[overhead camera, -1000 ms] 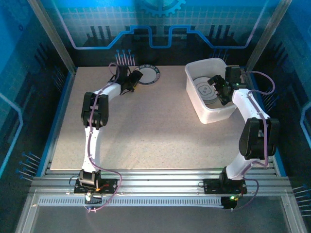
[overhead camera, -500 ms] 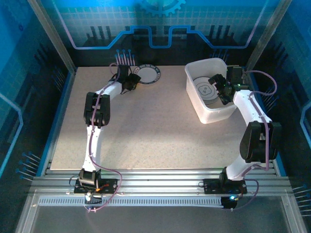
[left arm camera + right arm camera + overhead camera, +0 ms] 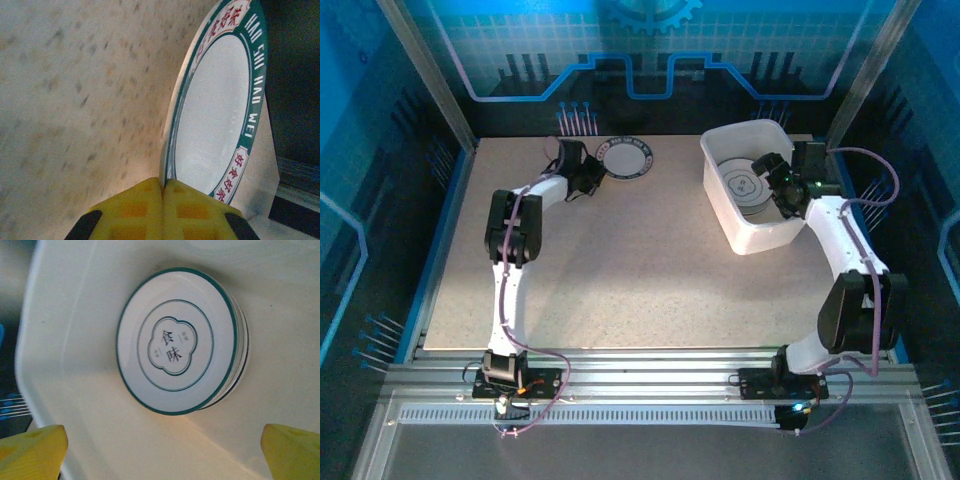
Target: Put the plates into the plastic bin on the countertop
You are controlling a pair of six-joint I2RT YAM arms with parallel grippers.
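I expect the lettered plate to settle flat and cover the grey motif when I lower it, because the bin's stack is level and about as wide.
A white plate with a dark green lettered rim lies at the back of the countertop. My left gripper is shut on its near left rim. In the left wrist view the yellow pads pinch the edge of that plate, which tilts up off the speckled surface, and the gripper shows no gap. The white plastic bin stands at the back right and holds a stack of plates. My right gripper hangs open over it. In the right wrist view the top plate bears a grey motif and sits well beyond the open gripper.
Blue edges and metal rails frame the countertop. The bin wall rises to the left of the stack. The bin's inner floor holds the stack beneath the right gripper. Both arm bases sit at the near rail.
My left gripper has closed onto the plate's rim, and the plate has tipped up slightly. The right arm has shifted a little to the right above the bin and is still open.
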